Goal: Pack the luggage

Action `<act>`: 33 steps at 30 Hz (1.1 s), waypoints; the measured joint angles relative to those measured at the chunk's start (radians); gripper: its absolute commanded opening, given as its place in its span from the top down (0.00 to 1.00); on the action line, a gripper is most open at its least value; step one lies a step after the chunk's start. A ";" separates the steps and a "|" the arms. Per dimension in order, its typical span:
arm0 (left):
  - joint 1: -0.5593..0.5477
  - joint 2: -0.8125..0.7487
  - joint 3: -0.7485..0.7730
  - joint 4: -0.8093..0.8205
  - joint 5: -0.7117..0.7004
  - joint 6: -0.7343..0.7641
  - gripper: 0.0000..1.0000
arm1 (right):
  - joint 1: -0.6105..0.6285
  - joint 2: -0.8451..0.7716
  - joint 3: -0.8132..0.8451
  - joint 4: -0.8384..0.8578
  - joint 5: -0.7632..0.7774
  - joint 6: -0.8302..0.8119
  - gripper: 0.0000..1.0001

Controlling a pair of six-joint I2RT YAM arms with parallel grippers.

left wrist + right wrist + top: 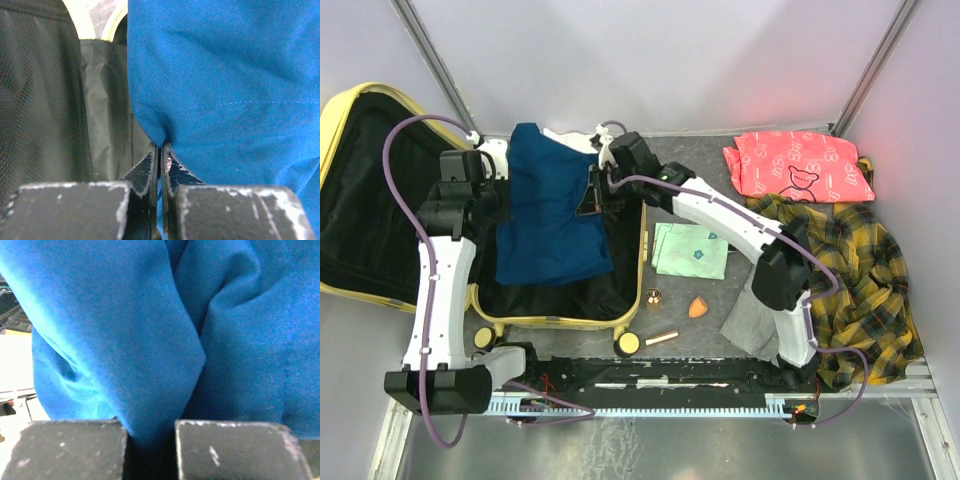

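My right gripper should keep lowering the edge of the blue garment (542, 215), which hangs spread across the open luggage, until the garment lies on the black lining (624, 248).
The luggage (560, 322), a pale yellow hard-shell case, lies open at the left with its black lining (45, 100) showing. A blue garment (555, 215) is draped over its right half. My left gripper (495, 195) pinches the garment's left edge; in the left wrist view its jaws (161, 146) are shut on a fold of the blue garment (225, 75). My right gripper (598, 190) holds the garment's right edge. In the right wrist view the blue garment (125, 330) runs down between the jaws of this gripper (150, 432) and hides the fingertips.
Right of the case lie a mint green folded cloth (690, 250), a small copper item (653, 297), an orange sponge (697, 307) and a gold tube (661, 338). A pink garment (795, 165), a yellow plaid shirt (860, 270) and a grey cloth (755, 320) lie farther right.
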 measured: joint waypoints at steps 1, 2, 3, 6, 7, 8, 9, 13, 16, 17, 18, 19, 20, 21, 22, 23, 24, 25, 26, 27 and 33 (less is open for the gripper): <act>0.008 0.011 -0.009 -0.005 -0.016 0.010 0.97 | 0.010 0.024 0.000 0.014 0.006 0.007 0.98; 0.015 0.024 -0.012 -0.007 -0.027 0.016 0.97 | 0.014 0.042 0.000 0.023 0.009 0.013 0.98; 0.025 0.043 -0.013 -0.011 -0.034 0.023 0.97 | 0.020 0.063 0.000 0.035 0.011 0.020 0.98; 0.062 0.121 -0.013 -0.017 -0.046 0.040 0.97 | 0.034 0.126 0.000 0.069 0.017 0.047 0.99; 0.076 0.146 -0.012 -0.021 -0.043 0.050 0.97 | 0.037 0.144 0.000 0.079 0.020 0.058 0.98; 0.089 0.168 -0.012 -0.026 -0.040 0.059 0.97 | 0.041 0.161 0.000 0.087 0.024 0.065 0.98; 0.105 0.194 -0.012 -0.033 -0.032 0.075 0.97 | 0.046 0.177 0.000 0.093 0.028 0.072 0.98; 0.165 0.259 -0.021 -0.054 -0.005 0.139 0.97 | 0.071 0.225 0.000 0.125 0.037 0.090 0.99; 0.211 0.259 -0.069 -0.049 0.007 0.184 0.97 | 0.092 0.251 0.000 0.143 0.038 0.097 0.98; 0.227 0.259 -0.092 -0.045 0.010 0.200 0.97 | 0.098 0.259 0.000 0.152 0.039 0.101 0.98; 0.241 0.260 -0.117 -0.038 0.010 0.214 0.97 | 0.102 0.265 0.000 0.156 0.038 0.103 0.99; 0.251 0.261 -0.136 -0.035 0.011 0.224 0.97 | 0.108 0.273 0.000 0.163 0.037 0.108 0.99; 0.260 0.264 -0.154 -0.035 0.011 0.235 0.97 | 0.114 0.280 -0.007 0.171 0.034 0.112 0.98; 0.266 0.269 -0.168 -0.034 0.011 0.243 0.97 | 0.119 0.285 -0.014 0.178 0.032 0.115 0.98; 0.269 0.274 -0.180 -0.032 0.011 0.251 0.97 | 0.122 0.288 -0.025 0.185 0.031 0.119 0.98; 0.269 0.279 -0.190 -0.029 0.011 0.258 0.97 | 0.127 0.290 -0.041 0.192 0.031 0.121 0.98; 0.269 0.284 -0.203 -0.019 0.011 0.264 0.97 | 0.129 0.292 -0.055 0.196 0.032 0.123 0.98; 0.269 0.290 -0.215 -0.008 0.011 0.268 0.97 | 0.129 0.294 -0.066 0.203 0.033 0.123 0.98; 0.269 0.294 -0.225 0.004 0.010 0.272 0.97 | 0.129 0.295 -0.074 0.208 0.034 0.124 0.98; 0.269 0.300 -0.237 0.020 0.009 0.280 0.97 | 0.128 0.299 -0.080 0.216 0.034 0.126 0.98; 0.269 0.359 -0.281 0.099 -0.010 0.315 0.95 | 0.126 0.334 -0.106 0.284 0.040 0.132 0.72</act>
